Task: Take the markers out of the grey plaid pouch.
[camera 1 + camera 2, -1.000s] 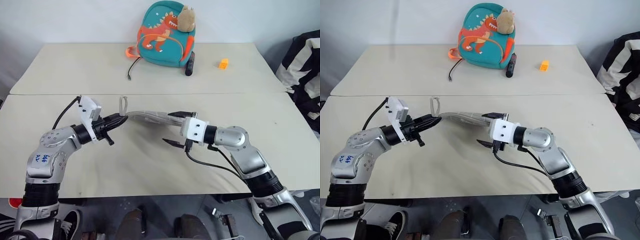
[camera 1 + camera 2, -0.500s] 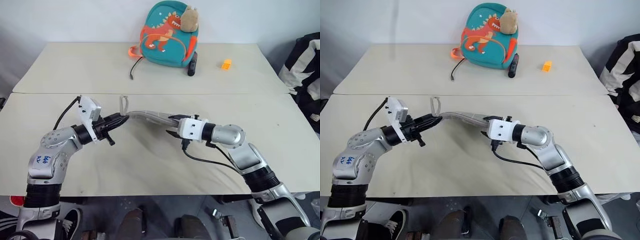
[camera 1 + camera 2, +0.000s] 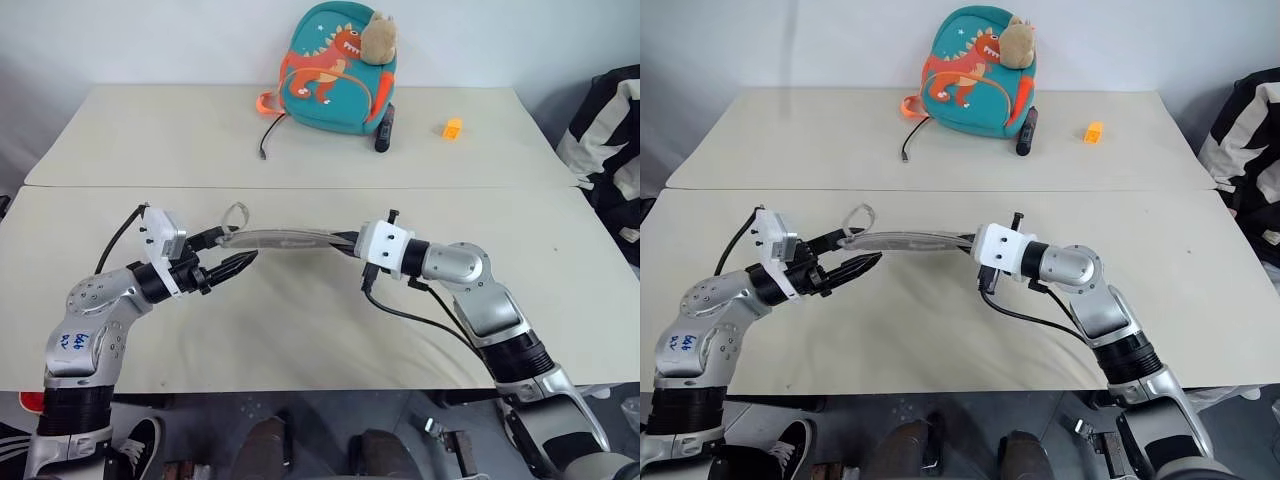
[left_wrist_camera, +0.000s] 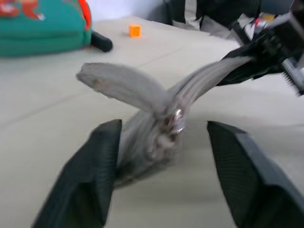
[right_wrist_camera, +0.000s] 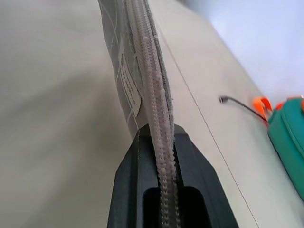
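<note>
My left gripper should clamp that end (image 3: 236, 240) before my right gripper pulls the loop across, as the zipper's loop is at the end of the pouch by my left gripper.
The grey plaid pouch (image 3: 285, 238) hangs level above the near table, stretched between my two grippers. My right gripper (image 3: 352, 243) is shut on its right end; the right wrist view shows the fingers (image 5: 130, 161) pinching the zipper edge of the pouch (image 5: 128, 71) beside its white label. My left gripper (image 3: 240, 243) is open at the pouch's left end. In the left wrist view its fingers (image 4: 102, 156) stand wide apart with the pouch's end and its metal ring (image 4: 176, 116) between them, untouched. The markers are hidden.
A teal dinosaur backpack (image 3: 335, 65) stands at the back of the far table, with a black stick (image 3: 384, 130) and a black cable (image 3: 265, 135) beside it. A small orange block (image 3: 452, 127) lies to its right. Striped black-and-white fabric (image 3: 610, 130) hangs at the right edge.
My right gripper has gone from open to shut on the pouch's right end. My left gripper has opened and let go of the left end.
</note>
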